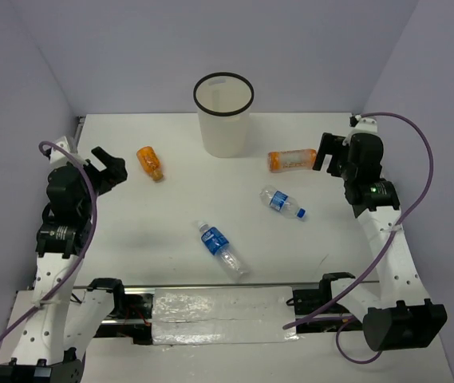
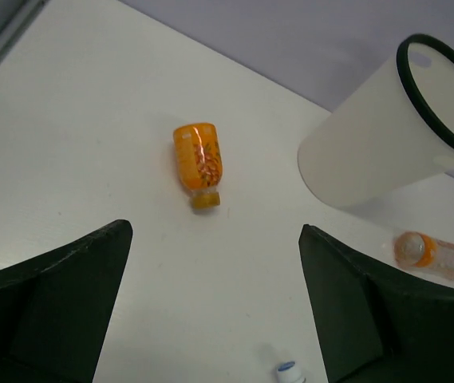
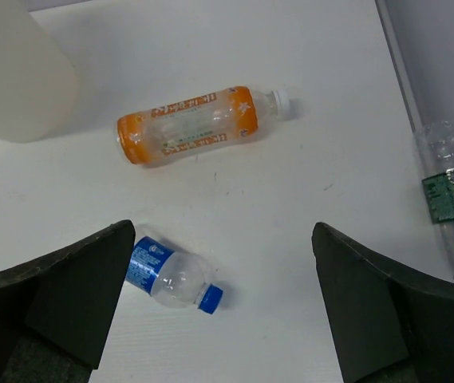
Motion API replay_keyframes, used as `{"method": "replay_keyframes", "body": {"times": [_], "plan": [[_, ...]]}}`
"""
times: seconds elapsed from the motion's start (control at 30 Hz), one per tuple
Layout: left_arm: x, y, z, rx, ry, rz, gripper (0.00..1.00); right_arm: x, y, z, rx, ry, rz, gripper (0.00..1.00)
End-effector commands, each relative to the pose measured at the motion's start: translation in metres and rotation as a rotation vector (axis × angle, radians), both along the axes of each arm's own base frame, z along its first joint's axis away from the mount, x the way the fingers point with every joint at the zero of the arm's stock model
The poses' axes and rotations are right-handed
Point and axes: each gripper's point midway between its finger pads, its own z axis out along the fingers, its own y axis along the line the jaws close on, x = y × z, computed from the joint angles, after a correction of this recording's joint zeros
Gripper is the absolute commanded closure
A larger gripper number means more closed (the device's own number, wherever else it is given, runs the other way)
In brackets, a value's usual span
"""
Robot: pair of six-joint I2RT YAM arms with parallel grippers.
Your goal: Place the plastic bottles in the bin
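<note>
My left gripper should keep going toward the stubby orange bottle until its fingers are on both sides of the body point(image 1: 149, 162), because the fingers are lined up across the bottle's narrow width point(image 2: 199, 162).
The off-white bin point(image 1: 223, 120) with a black rim stands at the back centre. A stubby orange bottle point(image 1: 151, 163) lies to its left and a longer orange bottle point(image 1: 292, 160) to its right. Two clear bottles with blue labels lie nearer: one right of centre point(image 1: 281, 202), one at the front centre point(image 1: 223, 248). My left gripper point(image 1: 113, 166) is open and empty, left of the stubby bottle point(image 2: 198, 163). My right gripper point(image 1: 325, 155) is open and empty, just right of the longer bottle point(image 3: 191, 126), above the table. The clear blue-capped bottle point(image 3: 171, 275) lies by its left finger.
The white table point(image 1: 171, 207) is walled at the left, back and right. A clear bottle with a green label point(image 3: 450, 199) shows at the right edge of the right wrist view. The bin point(image 2: 386, 128) and the longer orange bottle point(image 2: 438, 254) show in the left wrist view.
</note>
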Motion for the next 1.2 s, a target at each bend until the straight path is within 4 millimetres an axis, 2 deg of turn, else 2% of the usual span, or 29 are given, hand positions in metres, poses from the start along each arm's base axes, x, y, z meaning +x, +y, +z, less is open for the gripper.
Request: {"method": "replay_keyframes", "body": {"times": [0.0,0.1,0.13,0.2,0.23,0.37,0.47,0.5,0.53,0.6,0.67,0.7,0.77,0.8,0.87,1.03,1.07,1.1,1.17], "plan": [[-0.004,-0.023,-0.001,-0.059,0.016,-0.116,0.01,-0.002,-0.008,0.028,-0.018,-0.067,-0.037,0.00],[0.007,-0.031,-0.008,-0.079,0.063,-0.152,0.01,-0.008,0.003,0.026,-0.075,-0.087,0.084,0.00],[0.013,-0.032,-0.020,-0.090,0.115,-0.154,0.00,-0.010,0.015,0.026,-0.093,-0.093,0.178,0.00],[0.018,-0.039,-0.022,-0.113,0.150,-0.184,0.01,-0.018,0.032,0.025,-0.173,-0.099,0.350,0.00],[0.024,-0.041,-0.033,-0.127,0.195,-0.193,0.01,-0.024,0.049,0.025,-0.174,-0.113,0.467,0.00],[0.041,-0.050,-0.052,-0.164,0.262,-0.227,0.00,-0.037,0.065,0.026,-0.271,-0.166,0.619,0.00],[0.054,-0.049,-0.071,-0.184,0.325,-0.206,0.00,-0.038,0.064,0.012,-0.298,-0.130,0.636,0.00],[0.061,-0.047,-0.085,-0.188,0.375,-0.187,0.01,-0.035,0.062,0.004,-0.298,-0.099,0.630,0.00],[0.067,-0.045,-0.084,-0.189,0.385,-0.177,0.02,-0.034,0.060,-0.001,-0.301,-0.074,0.624,0.00],[0.074,-0.043,-0.096,-0.192,0.444,-0.160,0.04,-0.031,0.057,-0.011,-0.310,-0.032,0.619,0.00],[0.089,-0.039,-0.109,-0.188,0.503,-0.133,0.05,-0.030,0.057,-0.023,-0.316,0.001,0.642,0.00],[0.097,-0.038,-0.126,-0.184,0.556,-0.127,0.05,-0.031,0.059,-0.026,-0.308,0.010,0.651,0.00],[0.111,-0.035,-0.129,-0.171,0.573,-0.112,0.06,-0.032,0.066,-0.032,-0.284,0.026,0.696,0.00],[0.119,-0.035,-0.146,-0.168,0.620,-0.115,0.06,-0.032,0.070,-0.035,-0.275,0.030,0.714,0.00],[0.135,-0.037,-0.150,-0.168,0.629,-0.131,0.05,-0.030,0.074,-0.042,-0.249,0.051,0.737,0.00],[0.174,-0.032,-0.188,-0.128,0.681,-0.130,0.05,-0.035,0.088,-0.057,-0.221,0.084,0.857,0.00],[0.180,-0.032,-0.202,-0.122,0.703,-0.133,0.05,-0.034,0.090,-0.059,-0.220,0.091,0.873,0.00],[0.191,-0.032,-0.199,-0.117,0.678,-0.137,0.05,-0.036,0.092,-0.060,-0.220,0.096,0.895,0.00],[0.201,-0.025,-0.218,-0.092,0.696,-0.107,0.05,-0.033,0.094,-0.064,-0.213,0.106,0.916,0.00]]}}
